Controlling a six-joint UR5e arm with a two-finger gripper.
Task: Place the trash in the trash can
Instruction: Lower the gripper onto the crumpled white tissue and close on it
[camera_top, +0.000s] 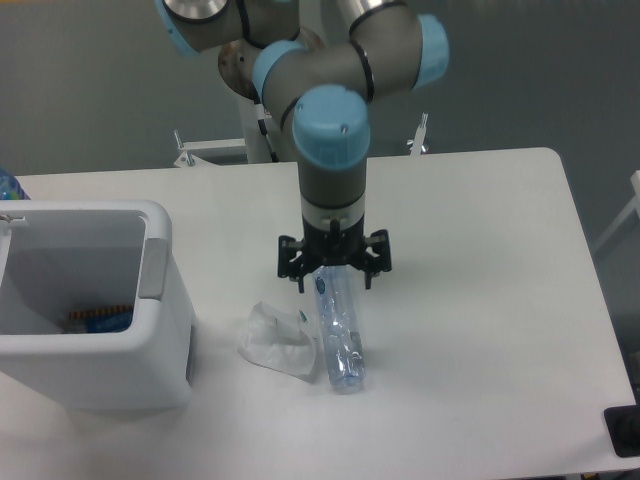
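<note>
The crumpled white wrapper's lower edge lies thin and spread out. The wrapper will hang as a wide flap when I lift its top.
A crushed clear plastic bottle lies lengthwise on the white table, its cap end toward the back. Just left of it sits a crumpled translucent white wrapper. My gripper hangs open directly over the bottle's upper end, one finger on each side of it, and covers the cap. I cannot tell whether the fingers touch the bottle. The white trash can stands at the left edge of the table, open at the top, with something dark and blue on its floor.
The arm's base column rises behind the table's back edge. A blue-capped object peeks in at the far left behind the bin. A black block sits at the table's front right corner.
</note>
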